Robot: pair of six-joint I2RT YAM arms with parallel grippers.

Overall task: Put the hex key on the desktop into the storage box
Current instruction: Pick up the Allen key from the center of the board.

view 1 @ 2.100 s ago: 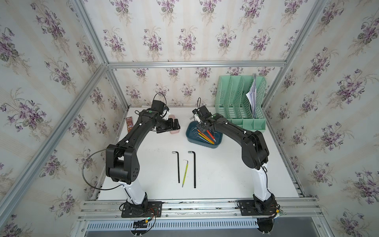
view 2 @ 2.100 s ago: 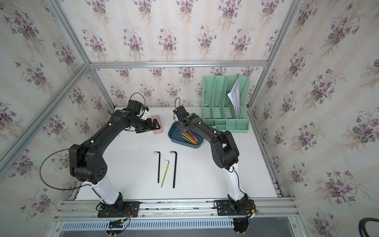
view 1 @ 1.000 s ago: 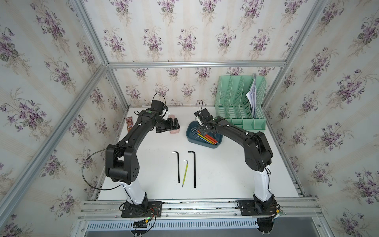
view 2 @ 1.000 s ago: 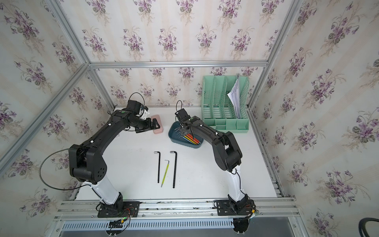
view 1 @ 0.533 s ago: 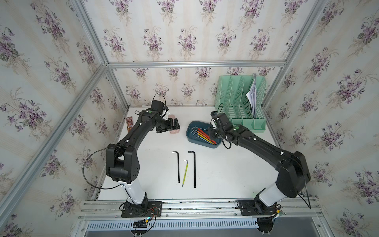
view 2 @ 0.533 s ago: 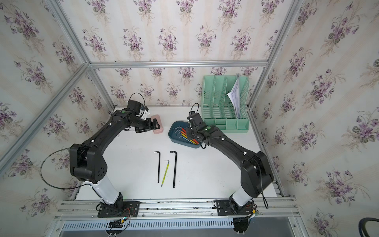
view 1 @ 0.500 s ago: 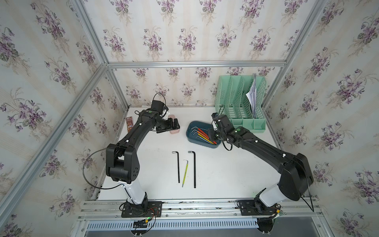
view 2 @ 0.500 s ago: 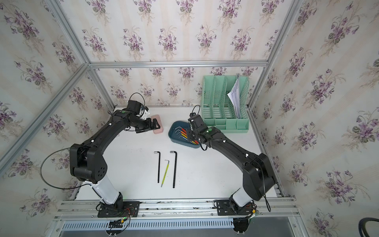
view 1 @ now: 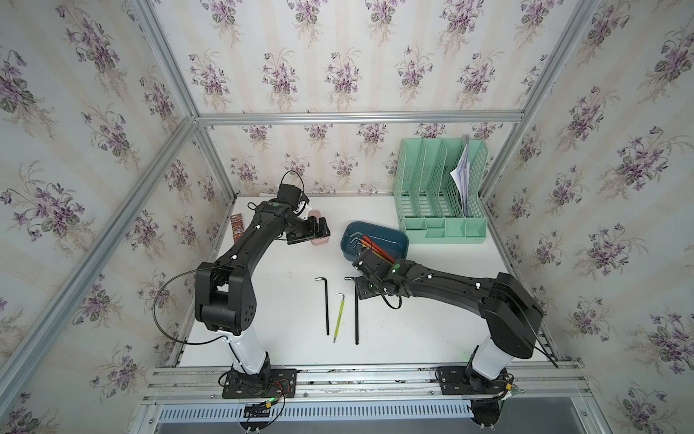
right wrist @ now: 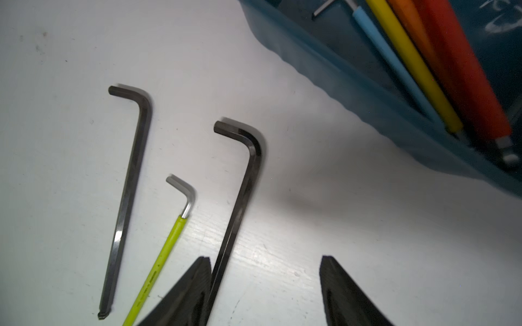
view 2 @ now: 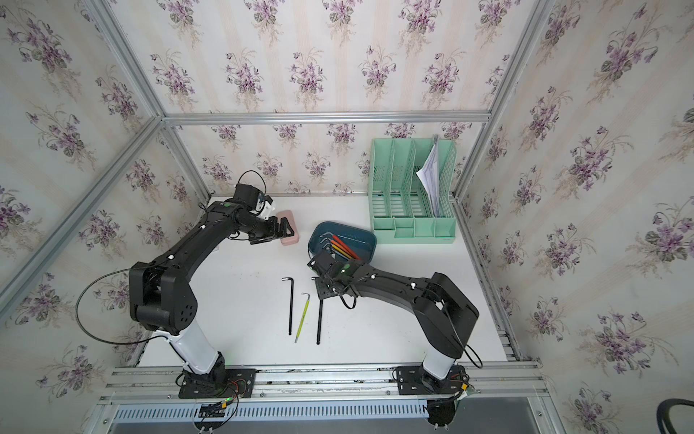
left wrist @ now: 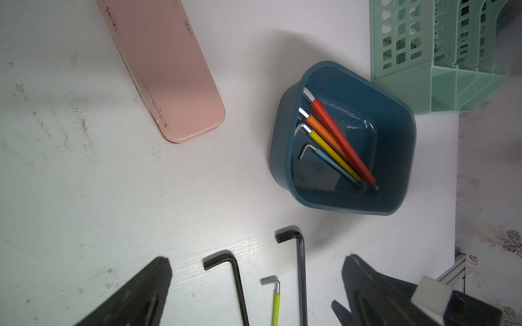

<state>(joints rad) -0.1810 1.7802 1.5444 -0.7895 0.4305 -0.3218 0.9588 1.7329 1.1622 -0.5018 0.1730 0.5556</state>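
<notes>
The longer black key's body (right wrist: 229, 233) lies at a slant below one gripper finger near the yellow-green key, so the robot's right gripper should pull the black key's body toward clear desktop (view 1: 394, 327) and close around it.
Three hex keys lie side by side on the white desktop (view 1: 432, 330): a black one (view 1: 327, 306), a short yellow-green one (view 1: 340, 317) and a longer black one (view 1: 356, 312). Behind them, the teal storage box (view 1: 392, 240) holds several coloured hex keys (left wrist: 336, 141). My right gripper (view 1: 366, 287) hangs open, low over the bent end of the longer black key (right wrist: 248, 175). In the right wrist view that key's shaft runs along the inner side of one finger (right wrist: 197, 282). My left gripper (view 1: 323, 228) stands open and empty beside the pink case.
A pink case (view 2: 289, 225) lies left of the box, under my left gripper. The mint-green file organiser (view 1: 439, 195) with papers stands at the back right. A small brown card (view 1: 237, 226) lies by the left rail. Aluminium rails frame the table.
My right arm has swung from over the storage box forward and down to the longer black key, its jaws opening wider. The left arm has not moved.
</notes>
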